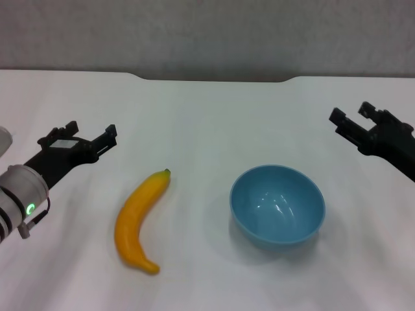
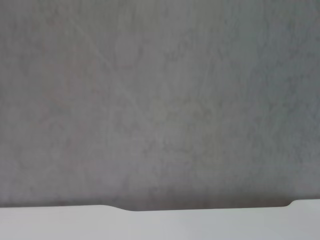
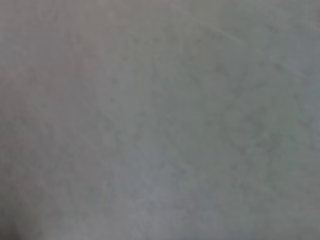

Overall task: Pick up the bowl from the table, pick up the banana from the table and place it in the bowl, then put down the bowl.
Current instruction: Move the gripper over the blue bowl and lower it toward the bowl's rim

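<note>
My right gripper is pointing at the grey wall (image 1: 350,39), farther back than the bowl, so next I bring it outward, tilt it down and grip the bowl's nearest rim (image 1: 323,203).
A light-blue bowl (image 1: 277,203) sits upright on the white table (image 1: 207,116), right of centre in the head view. A curved yellow-orange banana (image 1: 139,219) lies to its left, dark stem tip pointing away from me. My left gripper (image 1: 92,134) hovers open at the left, apart from the banana and farther back. At the right edge my right gripper (image 1: 351,118) is open, behind and to the right of the bowl, touching nothing. Neither wrist view shows the bowl or the banana.
The table's far edge (image 1: 214,79) has a notch, with a grey wall behind it. The left wrist view shows that wall and the notched table edge (image 2: 200,209); the right wrist view shows only grey wall.
</note>
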Tool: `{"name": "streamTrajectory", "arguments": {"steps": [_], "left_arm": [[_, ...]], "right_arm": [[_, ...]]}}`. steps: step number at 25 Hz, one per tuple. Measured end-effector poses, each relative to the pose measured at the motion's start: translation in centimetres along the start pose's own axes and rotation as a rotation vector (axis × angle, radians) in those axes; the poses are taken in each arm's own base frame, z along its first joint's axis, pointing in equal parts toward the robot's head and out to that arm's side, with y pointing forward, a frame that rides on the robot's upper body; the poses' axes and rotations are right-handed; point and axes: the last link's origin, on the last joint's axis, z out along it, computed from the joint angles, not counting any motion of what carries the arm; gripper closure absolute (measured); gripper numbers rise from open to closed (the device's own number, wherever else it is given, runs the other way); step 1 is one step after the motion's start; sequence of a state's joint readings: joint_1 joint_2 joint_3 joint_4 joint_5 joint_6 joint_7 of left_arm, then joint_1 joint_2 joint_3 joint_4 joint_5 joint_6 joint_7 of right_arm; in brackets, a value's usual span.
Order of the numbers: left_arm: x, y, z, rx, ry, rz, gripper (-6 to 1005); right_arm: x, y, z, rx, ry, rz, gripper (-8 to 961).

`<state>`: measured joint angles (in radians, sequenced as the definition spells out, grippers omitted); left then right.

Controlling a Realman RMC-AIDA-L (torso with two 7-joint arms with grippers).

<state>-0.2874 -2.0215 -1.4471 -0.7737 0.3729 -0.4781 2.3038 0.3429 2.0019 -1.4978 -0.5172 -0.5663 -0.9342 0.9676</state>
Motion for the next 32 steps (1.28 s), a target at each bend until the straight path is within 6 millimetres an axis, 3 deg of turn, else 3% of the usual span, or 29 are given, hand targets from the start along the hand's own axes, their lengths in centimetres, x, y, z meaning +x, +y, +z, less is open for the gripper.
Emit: {"name": "streamTrajectory", "arguments": {"steps": [5,9,16,20,32], "left_arm": [[1.0,0.8,0.3,0.011,-0.061,-0.039,107],[1.4,1.0,0.5,-0.019,-0.095,-0.072,107],[2.1,1.5,1.2,-0.06,-0.167,-0.006,107],[2.4,2.3,1.7,-0.071,-0.196,0.05,107],[2.4,2.5,2.0,-0.054,-0.209,0.098,108]], "right_arm": [[-3.1,1.0,-0.1,0.03,0.106,-0.056,155],[-4.3,1.5,0.1,0.018,0.152,-0.019,155],[-4.9,1.0,1.3,0.004,0.412,0.081,156],[-4.6,0.3,2.1,0.053,0.656,0.082,156],[-4.4,-0.2,4.7,0.058,0.816,0.128,156]]}}
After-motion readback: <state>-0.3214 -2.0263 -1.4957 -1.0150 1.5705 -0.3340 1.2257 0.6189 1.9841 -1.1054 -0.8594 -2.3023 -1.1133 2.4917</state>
